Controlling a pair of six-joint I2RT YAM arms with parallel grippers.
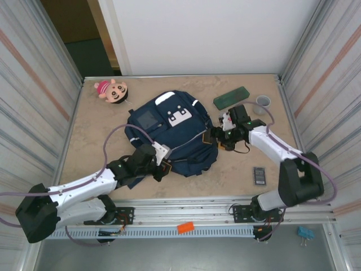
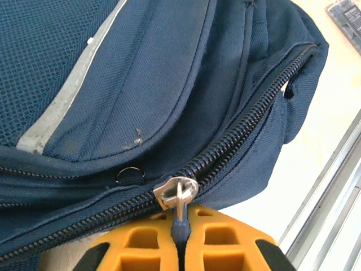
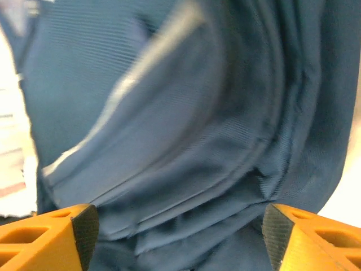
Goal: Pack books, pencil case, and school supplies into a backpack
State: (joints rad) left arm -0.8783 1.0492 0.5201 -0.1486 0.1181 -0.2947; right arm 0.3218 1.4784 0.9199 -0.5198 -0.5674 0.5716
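Note:
Next, I pinch the closed teeth (image 2: 125, 210) behind the pull (image 2: 219, 161) with my left gripper and draw the pull on with my right gripper, since the zipper is parted ahead of it.
The navy backpack (image 1: 169, 132) lies flat in the middle of the table, its main zipper (image 2: 242, 121) partly parted. My left gripper (image 1: 161, 161) is at the bag's near edge, shut on the zipper pull (image 2: 179, 195), whose blue tab is pinched between the orange fingers (image 2: 225, 237). At the bag's right side my right gripper (image 1: 217, 136) stands open, its pads (image 3: 84, 228) wide apart over blurred blue fabric (image 3: 186, 147). The dark green pencil case (image 1: 231, 97) lies at the back right. The dark calculator (image 1: 259, 174) rests near the right front. The books are hidden.
A pink plush doll (image 1: 113, 90) lies at the back left. A grey cup (image 1: 263, 101) stands beside the pencil case. Metal walls close in the table on both sides, and a rail (image 1: 192, 217) runs along the near edge.

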